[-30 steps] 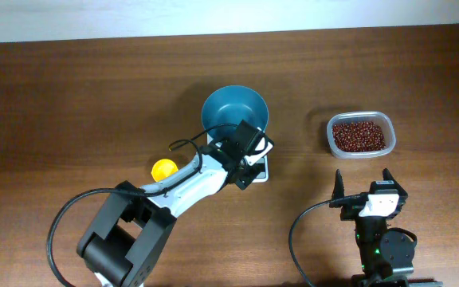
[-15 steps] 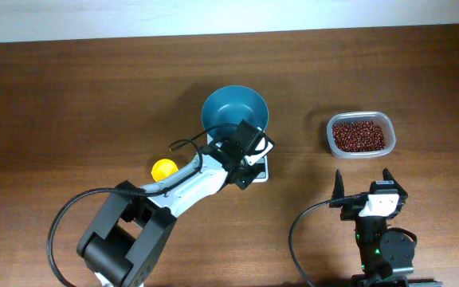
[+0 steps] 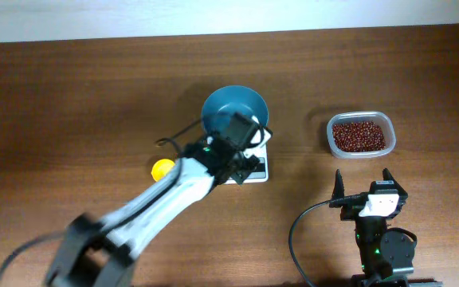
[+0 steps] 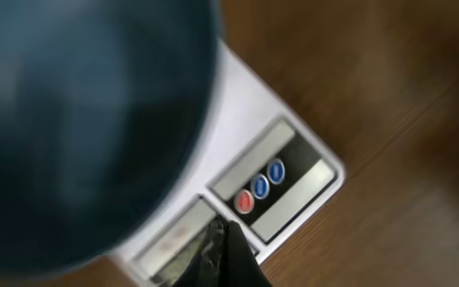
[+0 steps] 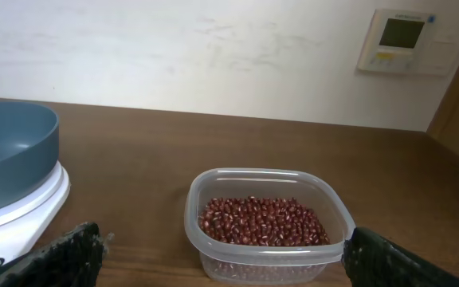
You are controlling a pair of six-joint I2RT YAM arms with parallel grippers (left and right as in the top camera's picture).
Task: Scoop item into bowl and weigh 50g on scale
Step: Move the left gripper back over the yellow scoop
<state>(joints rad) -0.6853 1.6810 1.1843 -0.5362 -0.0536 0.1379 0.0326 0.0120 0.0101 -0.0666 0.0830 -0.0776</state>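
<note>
The teal bowl is on the white scale and the yellow scoop is lying free, so my left gripper keeps going toward the scoop and opens above its handle.
The teal bowl sits on the white scale, and its inside shows only teal. My left gripper is shut and empty. Its tips hover over the scale's front panel, just below the red button. The bowl fills the left of that view, blurred. The beans lie in a clear container at the right. My right gripper rests open near the front edge. Its fingers stand on either side of the container, short of it.
A small yellow object lies left of the scale, beside my left arm. A black cable loops by the right arm's base. A white wall with a thermostat stands behind the table.
My left arm has swung and shows motion blur. Its wrist has shifted up. The right arm, bowl and container have not moved.
</note>
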